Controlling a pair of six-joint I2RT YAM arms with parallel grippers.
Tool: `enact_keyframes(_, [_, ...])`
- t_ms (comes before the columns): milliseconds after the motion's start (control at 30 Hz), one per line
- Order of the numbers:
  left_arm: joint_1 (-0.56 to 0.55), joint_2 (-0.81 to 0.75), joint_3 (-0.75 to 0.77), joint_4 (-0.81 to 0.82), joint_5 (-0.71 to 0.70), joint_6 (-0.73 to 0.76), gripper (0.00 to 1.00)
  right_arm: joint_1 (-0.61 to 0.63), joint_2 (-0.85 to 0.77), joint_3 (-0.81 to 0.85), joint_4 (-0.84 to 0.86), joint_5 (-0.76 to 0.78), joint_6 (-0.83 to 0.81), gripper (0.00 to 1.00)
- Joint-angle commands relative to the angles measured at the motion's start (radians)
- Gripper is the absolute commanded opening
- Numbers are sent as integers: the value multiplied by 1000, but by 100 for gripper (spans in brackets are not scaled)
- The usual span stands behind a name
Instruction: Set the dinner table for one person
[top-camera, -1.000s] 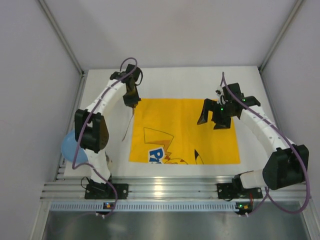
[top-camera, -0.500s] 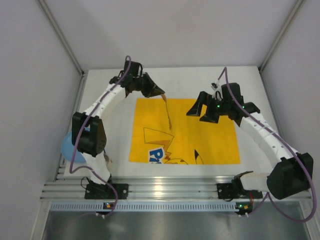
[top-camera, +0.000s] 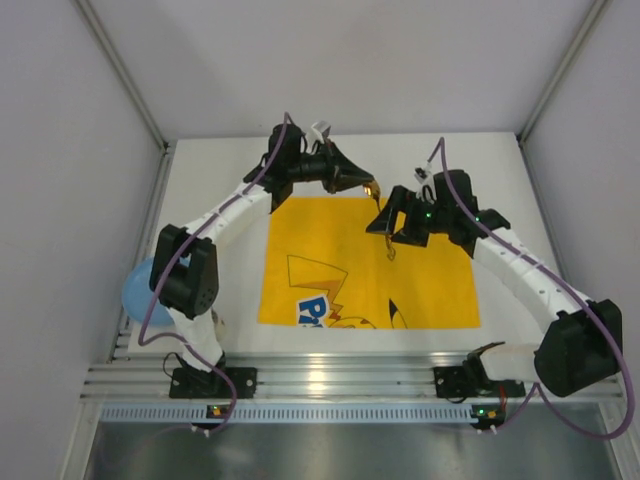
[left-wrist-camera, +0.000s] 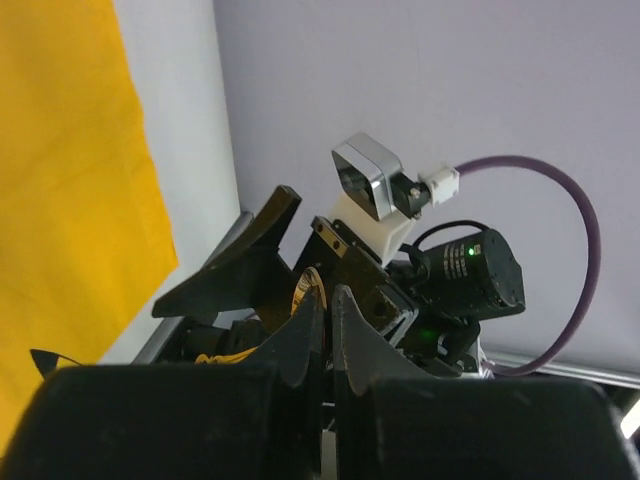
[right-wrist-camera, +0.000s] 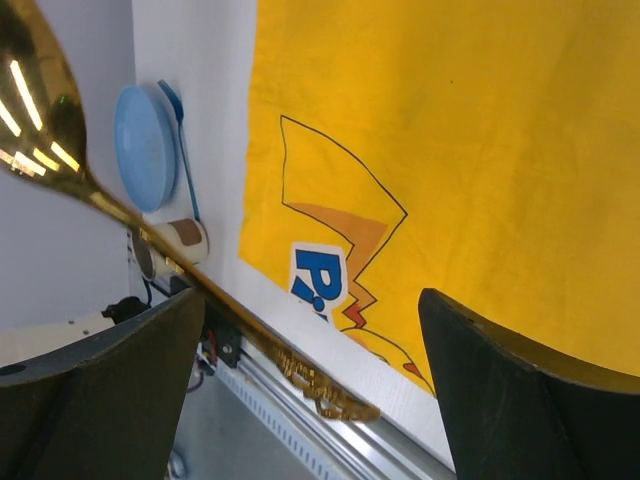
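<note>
I am holding the gold spoon (top-camera: 371, 189) by its bowl with my left gripper. I should take the spoon's handle (top-camera: 388, 238) with my right gripper, so that my left gripper is free to get the light blue plate.
My left gripper (top-camera: 368, 187) is shut on the bowl end of a gold spoon (top-camera: 389, 250), held above the back edge of the yellow cartoon placemat (top-camera: 330, 260) on the white dinner table (top-camera: 330, 160). The left wrist view shows its fingers (left-wrist-camera: 305, 320) pinched on the gold bowl (left-wrist-camera: 310, 285). My right gripper (top-camera: 392, 225) is open, right beside the left one. In the right wrist view the spoon (right-wrist-camera: 150, 240) runs from top left down between the open right gripper's (right-wrist-camera: 312, 300) jaws, touching neither.
A light blue plate (top-camera: 138, 290) with a blue utensil (right-wrist-camera: 185, 150) beside it lies at the table's left edge. A white and brown cup (right-wrist-camera: 180, 240) lies near the left arm's base. The aluminium rail (top-camera: 330, 380) runs along the front.
My left gripper has swung right from the mat's left side to its back middle, carrying the spoon. My right gripper has moved left to meet it, and the handle now hangs between its jaws.
</note>
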Motion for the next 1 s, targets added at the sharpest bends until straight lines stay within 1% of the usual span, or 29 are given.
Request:
enact_keyframes(0, [-52,-36,10,133,60,-75,0,18,1,1,50,20,-12,87])
enact_keyframes(33, [-60,-33,9,134,58,-74,0,18,3,0,50,23,-13,78])
enact_keyframes(67, [-72,-33,6,136,55,-74,0,24,1,0,51,25,-16,72])
enact_keyframes(100, [-80,-31,4,140,55,-75,0,26,0,-2,50,28,-19,62])
enact_keyframes(133, [-81,-30,4,140,55,-74,0,27,-3,-3,50,36,-21,41])
enact_keyframes(200, [-89,-22,3,137,58,-68,0,32,-19,-12,42,48,-27,21])
enact_keyframes(233, [-89,-24,1,117,60,-60,0,32,-26,-15,37,60,-30,6])
enact_keyframes(267, [-87,-24,-2,91,52,-22,0,32,-42,-19,24,69,-36,0])
enact_keyframes(300, [-86,-22,4,52,40,9,9,32,-51,-28,16,77,-41,0])
enact_keyframes(333, [-86,-19,10,-84,23,49,19,32,-57,-31,8,98,-45,0])
enact_keyframes(367, [-83,-18,29,-166,-1,134,31,32,-74,-35,-10,106,-56,0])
enact_keyframes(400, [-81,-15,39,-256,-49,178,47,32,-78,-40,-24,118,-64,0])
enact_keyframes(433, [-80,-10,56,-382,-73,216,67,32,-82,-40,-63,153,-82,0])
enact_keyframes(467, [-74,-12,61,-442,-95,286,76,30,-88,-40,-85,175,-93,0])
enact_keyframes(500, [-70,-12,67,-497,-147,320,82,30,-89,-42,-105,195,-101,0])
enact_keyframes(533, [-66,-13,79,-553,-170,353,88,30,-91,-43,-125,239,-110,0])
enact_keyframes(567, [-54,-21,81,-643,-187,409,89,27,-89,-45,-159,258,-124,0])
enact_keyframes(633, [-38,-50,76,-712,-248,455,90,19,-82,-54,-203,311,-148,0])
enact_keyframes(700, [-15,-74,81,-832,-317,537,90,15,-51,-55,-231,347,-167,0])
enact_keyframes(733, [-5,-88,102,-885,-418,567,90,9,-37,-54,-260,391,-183,0])
enact_keyframes(767, [-1,-94,118,-936,-478,628,90,6,-5,-52,-269,411,-194,0])
enact_keyframes(800, [0,-97,131,-1050,-536,656,90,3,15,-52,-277,430,-200,0])
enact_keyframes(833, [0,-108,148,-1094,-605,681,90,-2,32,-52,-282,469,-206,0])
enact_keyframes(867, [2,-117,148,-1139,-706,719,90,-8,68,-55,-279,470,-206,0])
enact_keyframes(900, [2,-126,139,-1186,-756,735,90,-13,87,-55,-273,496,-210,0])
enact_keyframes(933, [3,-155,110,-1206,-794,747,90,-14,107,-52,-268,503,-213,0])
enact_keyframes(967, [5,-174,90,-1219,-864,761,90,-14,145,-48,-256,508,-223,0])
